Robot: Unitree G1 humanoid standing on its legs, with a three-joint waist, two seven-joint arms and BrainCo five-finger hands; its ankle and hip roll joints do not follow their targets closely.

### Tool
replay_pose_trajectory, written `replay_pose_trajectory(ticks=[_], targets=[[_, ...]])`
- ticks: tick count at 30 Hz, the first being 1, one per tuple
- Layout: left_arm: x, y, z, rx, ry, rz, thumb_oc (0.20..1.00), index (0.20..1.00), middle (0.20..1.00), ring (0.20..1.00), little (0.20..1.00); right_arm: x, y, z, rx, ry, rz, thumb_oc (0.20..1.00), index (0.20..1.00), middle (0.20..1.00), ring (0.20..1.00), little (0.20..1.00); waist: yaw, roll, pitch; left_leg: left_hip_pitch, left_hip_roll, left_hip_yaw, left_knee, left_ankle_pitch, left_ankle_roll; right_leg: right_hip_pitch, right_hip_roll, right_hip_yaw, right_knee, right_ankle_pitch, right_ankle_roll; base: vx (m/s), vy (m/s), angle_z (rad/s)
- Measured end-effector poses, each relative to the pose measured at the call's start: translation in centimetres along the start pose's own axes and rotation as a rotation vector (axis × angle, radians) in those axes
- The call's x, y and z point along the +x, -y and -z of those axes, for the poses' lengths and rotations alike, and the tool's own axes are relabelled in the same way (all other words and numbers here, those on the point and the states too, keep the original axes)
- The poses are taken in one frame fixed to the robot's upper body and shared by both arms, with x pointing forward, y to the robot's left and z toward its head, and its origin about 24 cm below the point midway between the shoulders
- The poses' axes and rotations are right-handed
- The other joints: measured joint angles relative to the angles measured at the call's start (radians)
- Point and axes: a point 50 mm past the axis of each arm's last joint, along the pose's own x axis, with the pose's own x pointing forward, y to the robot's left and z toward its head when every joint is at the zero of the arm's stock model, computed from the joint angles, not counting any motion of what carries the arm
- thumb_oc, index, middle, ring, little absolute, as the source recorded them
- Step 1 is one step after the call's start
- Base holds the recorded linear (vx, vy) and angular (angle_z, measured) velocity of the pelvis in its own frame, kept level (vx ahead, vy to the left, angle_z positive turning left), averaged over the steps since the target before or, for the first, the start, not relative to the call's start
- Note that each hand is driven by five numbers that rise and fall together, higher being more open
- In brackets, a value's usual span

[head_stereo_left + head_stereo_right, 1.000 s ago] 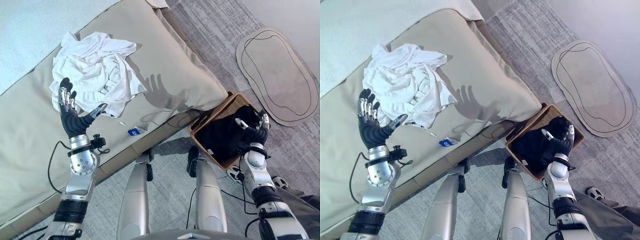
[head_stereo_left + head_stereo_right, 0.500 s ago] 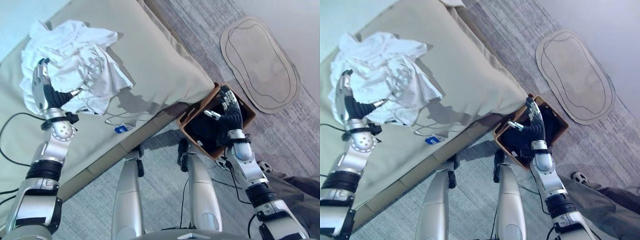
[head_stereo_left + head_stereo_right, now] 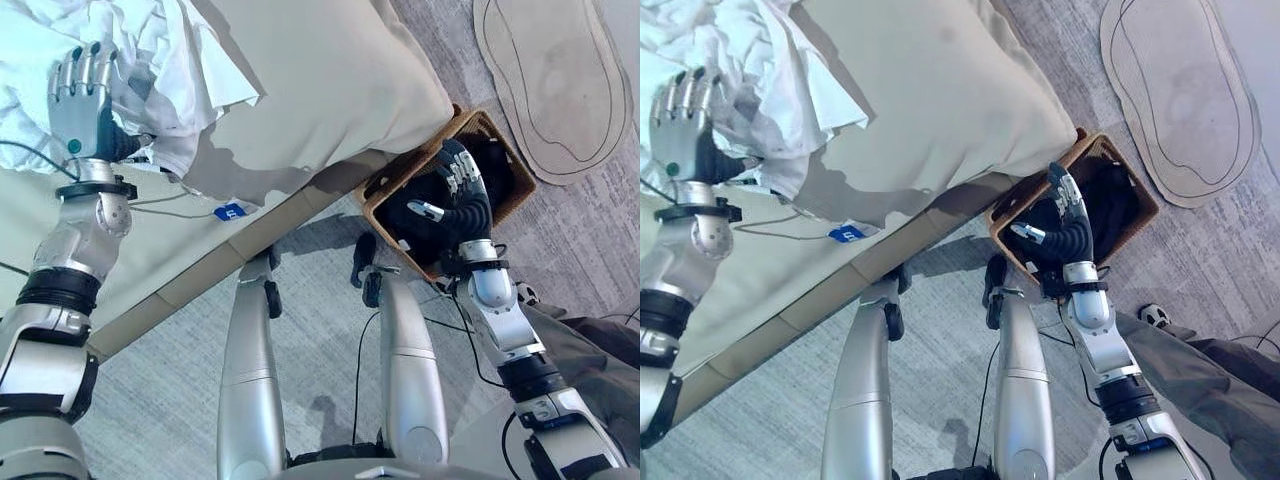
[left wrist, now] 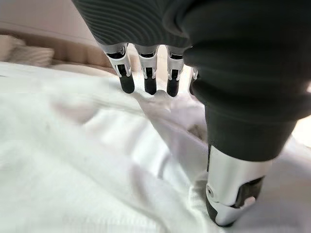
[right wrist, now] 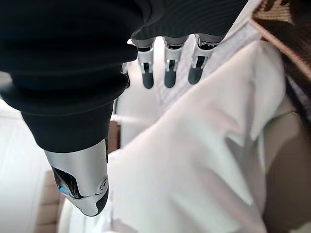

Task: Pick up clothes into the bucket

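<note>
The white clothes lie over one another in loose folds, so only the gripped piece will come up limp when the robot lifts, and the others will stay where they are.
A crumpled pile of white clothes lies on the bed at the upper left. My left hand rests on its near edge, open, and the straight fingers touch the white cloth with the thumb pressed into a fold. A brown wicker basket stands on the floor by the bed's corner with dark clothes inside. Just above its near side my right hand hovers open and holds nothing.
The beige bed cover overhangs the bed's corner beside the basket. A small blue tag lies on the bed edge. An oval beige rug lies on the grey carpet beyond. A person's trouser leg and shoe are at the lower right.
The camera has tilted and shifted. My left hand has gone from beside the white pile onto it. My right hand has moved sideways over the basket and stays open.
</note>
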Motion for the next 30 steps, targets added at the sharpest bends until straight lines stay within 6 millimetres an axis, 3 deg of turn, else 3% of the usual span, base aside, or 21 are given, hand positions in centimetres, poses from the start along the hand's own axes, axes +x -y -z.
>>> replay_pose_trajectory(ticks=[3, 4, 5, 10, 17, 21, 24, 25, 30], targets=[[0.1, 0.5, -0.2, 0.054, 0.024, 0.032, 1.000, 1.000, 1.000, 1.000, 1.000, 0.0, 0.0, 0.1, -0.008, -0.002, -0.004, 1.000, 1.000, 1.000, 1.000, 1.000, -0.002, -0.001, -0.001, -0.003, 0.002, 0.001, 0.009, -0.002, 0.006, 0.000, 0.001, 0.002, 0.001, 0.002, -0.002, 0.01, 0.046, -0.03], [0.2, 0.4, -0.3, 0.066, 0.029, 0.036, 0.501, 0.501, 0.501, 0.501, 0.501, 0.0, 0.0, 0.0, -0.009, -0.001, -0.005, 1.000, 1.000, 1.000, 1.000, 1.000, -0.002, -0.002, -0.001, -0.002, 0.002, 0.003, 0.010, -0.006, 0.008, 0.001, 0.001, 0.004, -0.003, 0.002, 0.000, 0.07, 0.007, -0.05], [0.2, 0.5, -0.2, 0.081, 0.033, 0.050, 0.200, 0.200, 0.200, 0.200, 0.200, 0.0, 0.0, 0.1, -0.009, -0.002, -0.005, 1.000, 1.000, 1.000, 1.000, 1.000, 0.000, -0.002, -0.002, 0.000, 0.000, 0.006, 0.005, 0.000, 0.010, 0.000, 0.001, 0.006, -0.003, 0.009, 0.000, -0.07, 0.030, -0.03], [0.7, 0.3, -0.5, 0.095, 0.055, 0.078, 0.200, 0.200, 0.200, 0.200, 0.200, -0.2, 0.1, 0.2, -0.006, -0.008, -0.002, 1.000, 1.000, 1.000, 1.000, 1.000, -0.006, -0.006, -0.008, 0.014, -0.006, 0.013, -0.014, 0.007, 0.019, 0.008, -0.005, 0.011, -0.017, 0.017, 0.008, 0.01, 0.002, 0.00], [-0.1, 0.9, -0.2, 0.093, 0.059, 0.132, 0.200, 0.200, 0.200, 0.200, 0.200, -0.3, -0.2, 0.4, 0.009, -0.015, -0.009, 1.000, 1.000, 1.000, 1.000, 1.000, -0.016, -0.013, -0.015, 0.056, -0.006, 0.018, -0.059, 0.021, 0.016, 0.045, -0.004, 0.005, -0.055, 0.027, 0.013, -0.02, 0.000, 0.00], [-1.6, 1.9, 0.2, 0.082, 0.044, 0.185, 0.200, 0.200, 0.200, 0.200, 0.200, -0.4, -0.3, 0.5, 0.013, -0.019, -0.008, 1.000, 1.000, 1.000, 1.000, 1.000, -0.021, -0.013, -0.015, 0.119, -0.007, 0.028, -0.102, 0.022, 0.016, 0.100, -0.003, 0.005, -0.088, 0.030, 0.015, 0.02, -0.013, -0.01], [-4.5, 3.9, 0.4, 0.055, 0.028, 0.279, 0.200, 0.200, 0.200, 0.200, 0.200, -0.9, -0.4, 1.0, 0.013, -0.042, -0.007, 1.000, 1.000, 1.000, 1.000, 1.000, -0.018, -0.011, -0.042, 0.215, -0.006, 0.037, -0.161, 0.030, 0.014, 0.184, 0.001, 0.005, -0.137, 0.037, 0.020, 0.05, -0.031, -0.05], [-5.5, 4.4, 0.4, 0.047, 0.024, 0.307, 0.200, 0.200, 0.200, 0.200, 0.200, -1.1, -0.3, 1.2, 0.005, -0.055, -0.006, 1.000, 1.000, 1.000, 1.000, 1.000, -0.012, -0.009, -0.067, 0.233, -0.006, 0.037, -0.183, 0.029, 0.012, 0.200, 0.002, 0.001, -0.152, 0.036, 0.019, 0.10, -0.050, -0.02], [-8.3, 5.2, -0.4, -0.043, 0.016, 0.340, 0.200, 0.200, 0.200, 0.200, 0.200, -2.3, 0.2, 2.9, -0.018, -0.135, 0.006, 1.000, 1.000, 1.000, 1.000, 1.000, 0.021, -0.008, -0.071, 0.406, -0.006, 0.030, -0.258, 0.048, 0.011, 0.382, 0.006, -0.028, -0.228, 0.039, 0.025, 0.10, -0.039, 0.06]])
